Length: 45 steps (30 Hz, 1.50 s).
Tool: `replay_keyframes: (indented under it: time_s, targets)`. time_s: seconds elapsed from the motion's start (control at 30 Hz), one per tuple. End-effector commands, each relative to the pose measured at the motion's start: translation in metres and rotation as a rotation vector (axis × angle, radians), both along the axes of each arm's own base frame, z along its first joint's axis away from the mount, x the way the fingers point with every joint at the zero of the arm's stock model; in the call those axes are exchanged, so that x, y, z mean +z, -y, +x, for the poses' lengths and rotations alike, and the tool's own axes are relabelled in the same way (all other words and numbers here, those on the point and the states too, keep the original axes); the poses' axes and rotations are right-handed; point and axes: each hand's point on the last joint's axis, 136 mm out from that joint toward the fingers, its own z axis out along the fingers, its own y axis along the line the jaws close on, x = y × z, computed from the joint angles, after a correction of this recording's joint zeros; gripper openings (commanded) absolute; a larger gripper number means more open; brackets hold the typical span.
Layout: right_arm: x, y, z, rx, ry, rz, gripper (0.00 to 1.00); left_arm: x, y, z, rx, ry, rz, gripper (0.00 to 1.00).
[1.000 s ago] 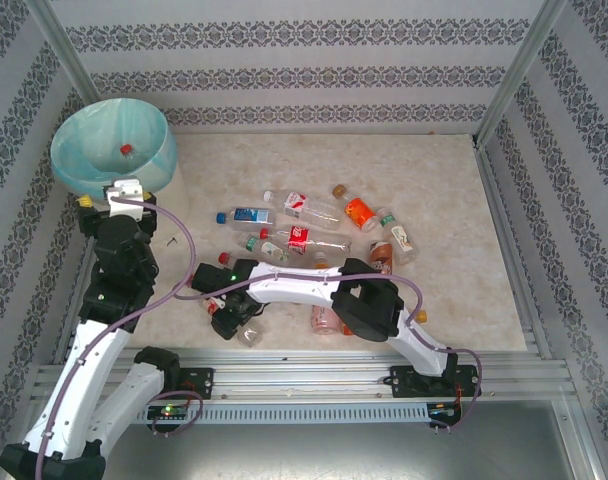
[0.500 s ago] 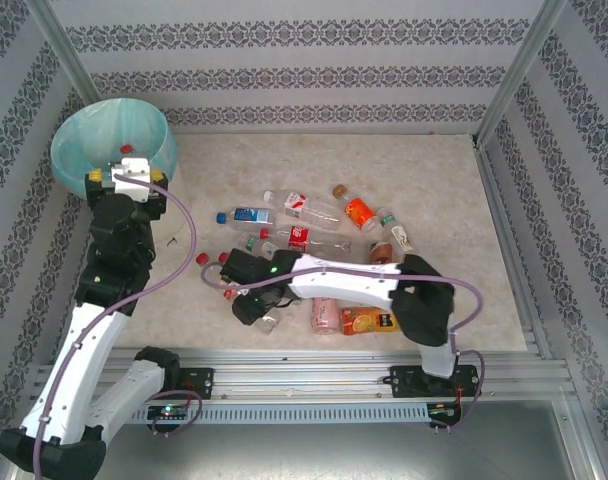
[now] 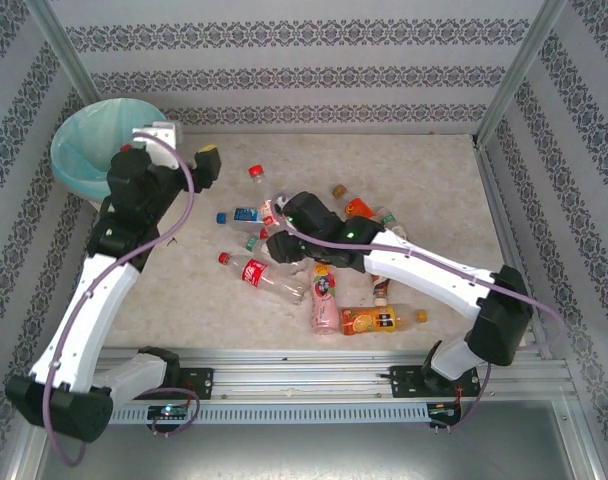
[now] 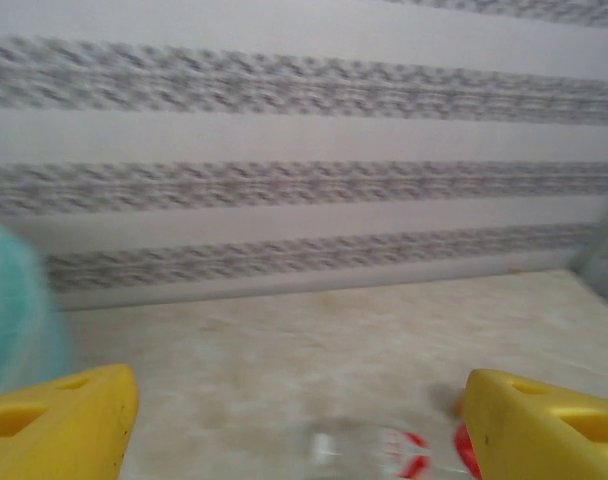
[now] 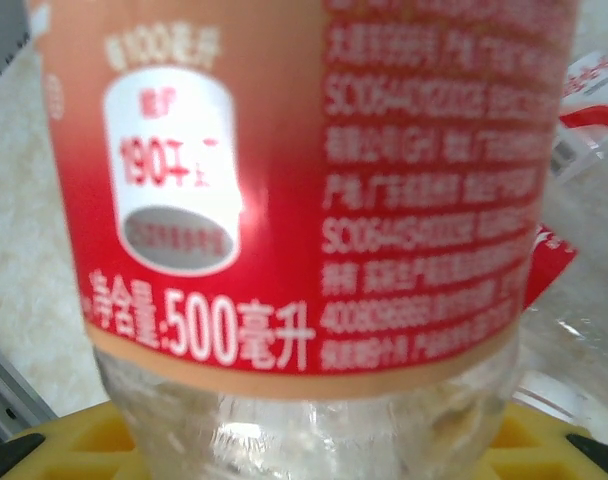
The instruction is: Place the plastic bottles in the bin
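The bin (image 3: pixel 84 150) is far across from my right gripper, so next my right gripper pulls the bottle back and passes its red-capped end (image 3: pixel 256 171) to my left gripper.
The bin (image 3: pixel 84 150), lined with a teal bag, stands at the back left. My left gripper (image 3: pixel 199 163) hovers just to its right, open with nothing between its yellow fingers (image 4: pixel 59 420). A blurred clear bottle with a red label (image 4: pixel 384 450) lies on the floor below the left gripper (image 4: pixel 299 400). My right gripper (image 3: pixel 281 228) is over the middle of the pile, shut on a clear bottle with a red label (image 5: pixel 314 200) that stands close against the right wrist camera. Other plastic bottles lie around it: a red-labelled one (image 3: pixel 264 275), a pink one (image 3: pixel 326 295) and an orange one (image 3: pixel 369 320).
A blue-labelled bottle (image 3: pixel 246 215), a white-capped bottle (image 3: pixel 256 172) and an orange bottle (image 3: pixel 359 208) lie toward the back of the pile. Patterned walls close the table on three sides, and a metal rail (image 3: pixel 314 370) runs along the front edge.
My left arm swung from over the bin to its right. My right arm closed on the red-labelled bottle at the front left, lifted it and carried it over the middle of the pile. Some bottles shifted.
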Motion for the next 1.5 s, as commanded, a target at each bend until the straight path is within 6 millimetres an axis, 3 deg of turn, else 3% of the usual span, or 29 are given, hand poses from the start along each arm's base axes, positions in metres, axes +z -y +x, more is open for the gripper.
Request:
replay_keyframes:
  time_s: [0.0, 0.13, 0.3, 0.5, 0.7, 0.87, 1.17, 1.47]
  targets:
    - [0.017, 0.022, 0.008, -0.052, 0.058, 0.055, 0.48, 0.012, 0.052, -0.008, -0.277, -0.076, -0.198, 0.85]
    - [0.026, 0.049, 0.014, -0.096, 0.077, 0.098, 0.48, 0.017, 0.097, -0.011, -0.450, -0.110, -0.240, 0.84]
    - [0.041, 0.077, 0.019, -0.132, 0.109, 0.197, 0.48, 0.007, 0.155, -0.021, -0.617, -0.166, -0.199, 0.85]
    - [0.058, 0.103, 0.014, -0.168, 0.167, 0.299, 0.51, 0.001, 0.201, -0.021, -0.728, -0.218, -0.248, 0.84]
    - [0.071, 0.114, 0.009, -0.188, 0.186, 0.352, 0.51, 0.011, 0.237, -0.019, -0.853, -0.257, -0.341, 0.81]
    - [0.073, 0.113, 0.006, -0.167, 0.160, 0.362, 0.49, 0.010, 0.245, -0.017, -0.872, -0.259, -0.355, 0.80]
    - [0.072, 0.082, 0.001, -0.035, 0.109, 0.445, 0.49, 0.019, 0.253, -0.015, -0.913, -0.238, -0.353, 0.74]
    - [0.077, 0.053, -0.004, 0.091, 0.088, 0.418, 0.45, 0.007, 0.238, -0.016, -0.833, -0.259, -0.223, 0.68]
